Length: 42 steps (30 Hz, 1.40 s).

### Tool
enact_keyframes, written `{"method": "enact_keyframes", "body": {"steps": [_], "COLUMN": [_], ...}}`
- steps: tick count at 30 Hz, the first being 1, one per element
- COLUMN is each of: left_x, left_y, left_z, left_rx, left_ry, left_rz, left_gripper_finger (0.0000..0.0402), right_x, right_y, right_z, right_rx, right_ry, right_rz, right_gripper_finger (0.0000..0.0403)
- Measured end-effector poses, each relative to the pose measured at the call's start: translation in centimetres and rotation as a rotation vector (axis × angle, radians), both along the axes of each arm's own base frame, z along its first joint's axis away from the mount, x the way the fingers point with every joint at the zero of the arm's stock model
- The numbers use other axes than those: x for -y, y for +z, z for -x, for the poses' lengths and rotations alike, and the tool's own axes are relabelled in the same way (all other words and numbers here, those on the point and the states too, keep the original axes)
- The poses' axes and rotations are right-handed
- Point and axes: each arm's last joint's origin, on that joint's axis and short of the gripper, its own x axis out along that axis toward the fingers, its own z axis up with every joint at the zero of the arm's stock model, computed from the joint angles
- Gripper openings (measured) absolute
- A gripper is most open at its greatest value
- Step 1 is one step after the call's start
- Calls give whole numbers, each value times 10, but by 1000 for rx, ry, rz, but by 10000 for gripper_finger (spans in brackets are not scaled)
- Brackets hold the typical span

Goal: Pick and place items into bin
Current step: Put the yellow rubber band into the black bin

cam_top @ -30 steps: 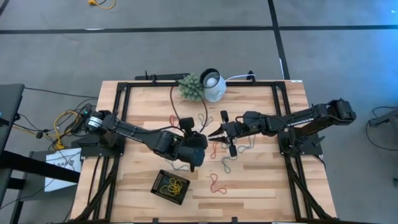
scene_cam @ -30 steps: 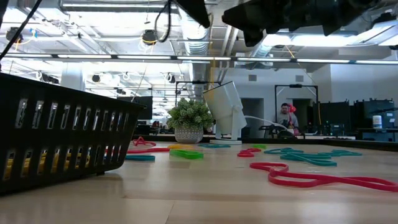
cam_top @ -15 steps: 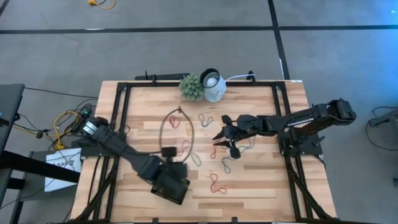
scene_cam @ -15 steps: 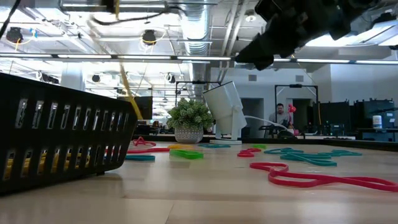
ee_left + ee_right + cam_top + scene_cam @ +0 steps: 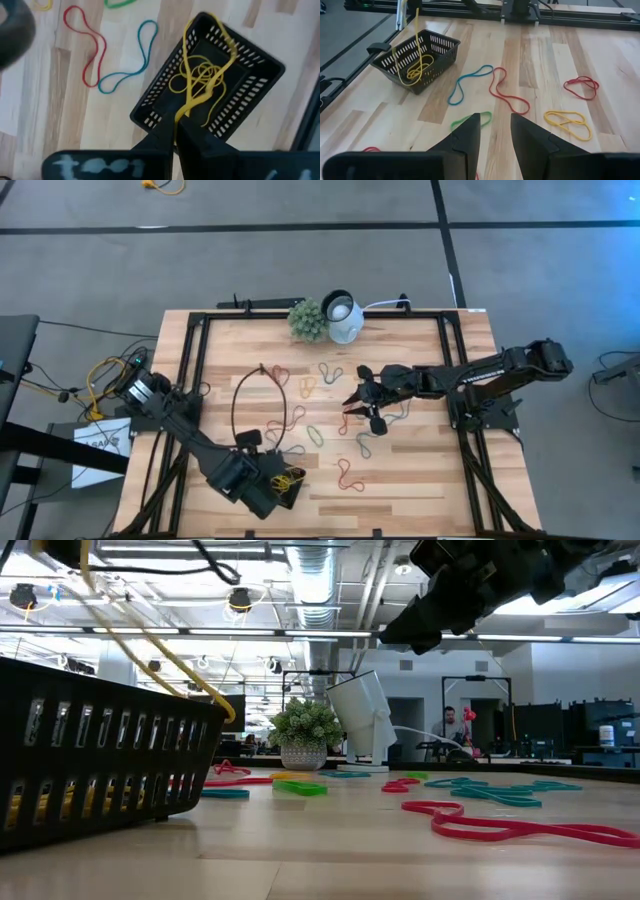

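The yellow band's lower loop [image 5: 228,714] is hanging over the bin's rim, so the robot's left gripper should move back over the bin's middle [image 5: 290,484] and lower the band into the bin.
The bin [image 5: 235,95], a small black slotted tray with several yellow bands in it, stands near the table's near-left corner [image 5: 292,492]. My left gripper [image 5: 176,131] hangs over it, pointing down and shut on a long yellow band [image 5: 416,35]. Loose bands lie flat on the wood: red [image 5: 90,50], blue [image 5: 131,65], green [image 5: 470,120], yellow [image 5: 567,123]. My right gripper [image 5: 495,131] stands open above the bands at the table's middle [image 5: 352,400], with nothing between its fingers. My left gripper pinches the yellow band's upper end [image 5: 183,113] between its two shut fingers, coming from above and pointing down. The band hangs slack below the fingers, clear of the table, with its lower loop above the bin.
A green plant ball [image 5: 308,320] and a white round lamp [image 5: 343,317] stand at the far edge. A black cable loop [image 5: 262,395] from the left arm arches over the table's left half. Black frame rails [image 5: 195,350] run along the table's sides.
My left gripper has swung from the table's middle toward the near-left corner with the yellow band and tipped more steeply down; it now hangs over the bin, the band swinging above it. My right gripper has tipped downward in place.
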Motion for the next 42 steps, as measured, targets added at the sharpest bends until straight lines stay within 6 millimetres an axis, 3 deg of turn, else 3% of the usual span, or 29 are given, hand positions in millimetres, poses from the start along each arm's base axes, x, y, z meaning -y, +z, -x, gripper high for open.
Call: {"method": "enact_keyframes", "body": {"steps": [4, 10, 14, 20, 28, 42], "left_x": [0, -6, -14, -12, 7, 32], "left_y": [-4, 6, 13, 18, 14, 15], "left_z": [1, -11, -19, -22, -6, 9], "left_rx": [17, 245, 262, 236, 141, 194], "left_ry": [7, -123, -151, -159, -73, -71], "left_rz": [-33, -348, -406, -291, -43, 21], "left_gripper_finger": [0, 0, 0, 0, 0, 0], "right_x": [2, 2, 2, 3, 4, 4], "right_y": [0, 0, 0, 0, -1, -1], "right_z": [0, 0, 0, 0, 0, 0], "right_rx": [0, 2, -2, -9, -10, -8], "right_ry": [-7, -9, -18, -21, -27, -23], "right_rz": [0, 0, -16, -21, -21, -14], "right_gripper_finger": [102, 102, 102, 102, 102, 102]}}
